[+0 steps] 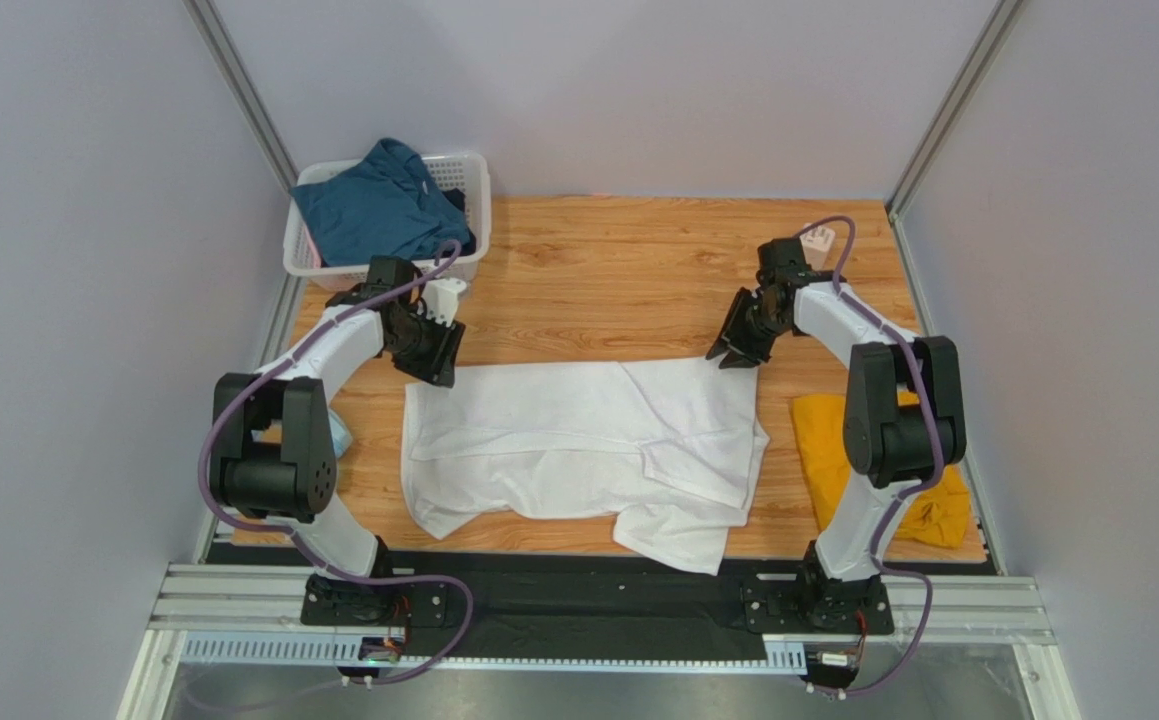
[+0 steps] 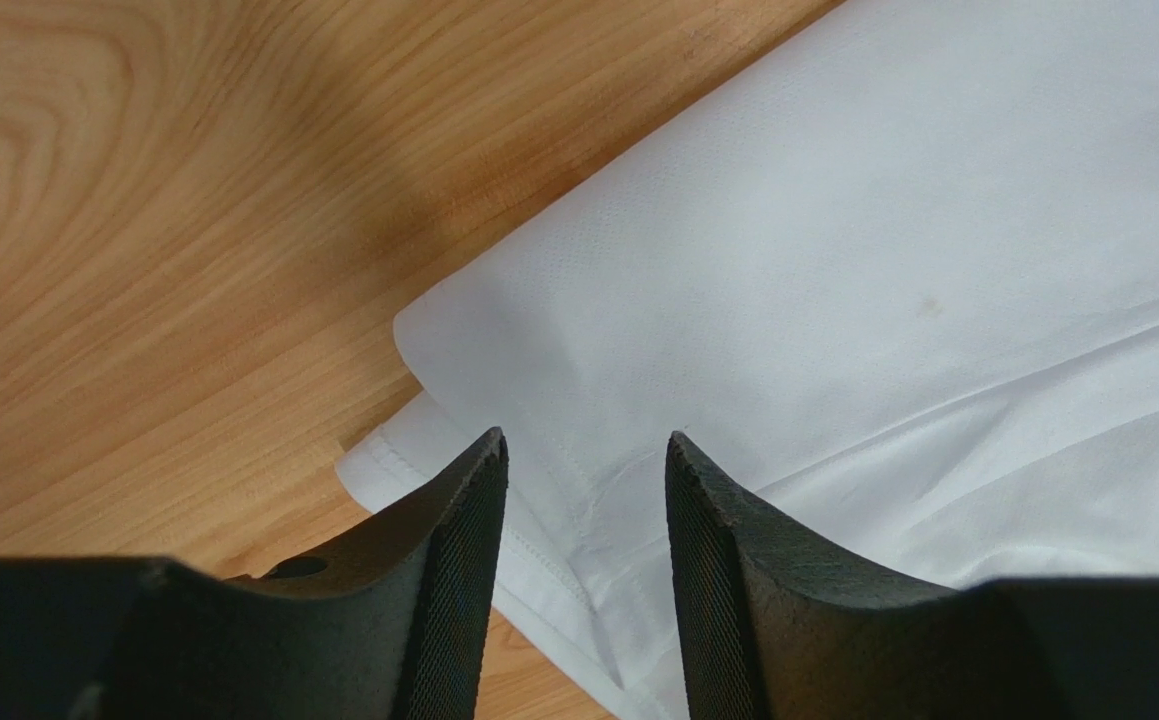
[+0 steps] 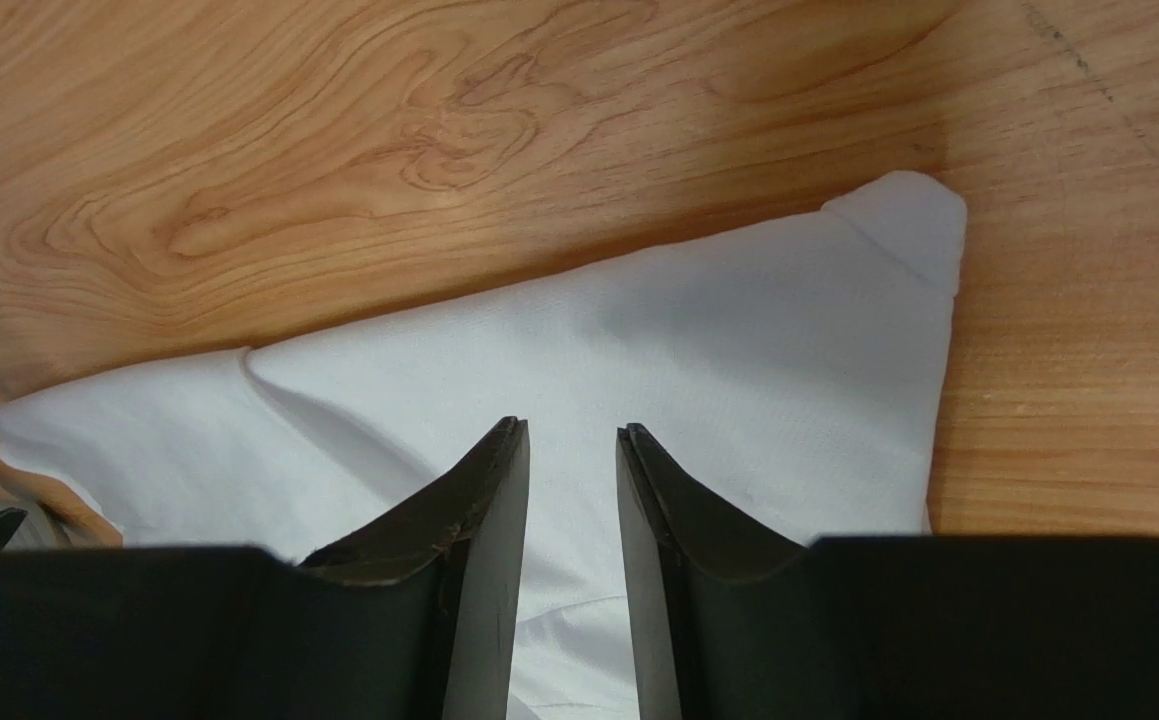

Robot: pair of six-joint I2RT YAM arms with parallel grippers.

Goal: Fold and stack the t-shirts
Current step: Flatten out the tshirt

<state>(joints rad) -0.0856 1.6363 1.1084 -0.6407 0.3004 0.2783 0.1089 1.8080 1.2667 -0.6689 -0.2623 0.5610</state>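
Observation:
The white t-shirt's top layer (image 1: pixel 672 459) is crooked on the cloth under it, so my right gripper should grab the layer's near corner (image 1: pixel 739 503) and lift it together with my left gripper.
A white t-shirt (image 1: pixel 585 443) lies partly folded in the middle of the wooden table. My left gripper (image 1: pixel 435 357) hovers over the shirt's far left corner (image 2: pixel 570 345); its jaws are open with nothing between them, only cloth underneath. Over the far right corner (image 3: pixel 841 300) hangs my right gripper (image 1: pixel 731 348), its jaws a narrow gap apart and empty. A dark teal-blue t-shirt (image 1: pixel 375 203) is piled in the basket at the back left. A mustard-yellow t-shirt (image 1: pixel 826 450) lies at the right, partly hidden behind the right arm.
The white lattice basket (image 1: pixel 473 188) stands at the table's far left corner. A small pale-blue object (image 1: pixel 342 435) peeks out beside the left arm. Grey walls close in on both sides and the back. Bare wood (image 1: pixel 615 278) shows beyond the white shirt.

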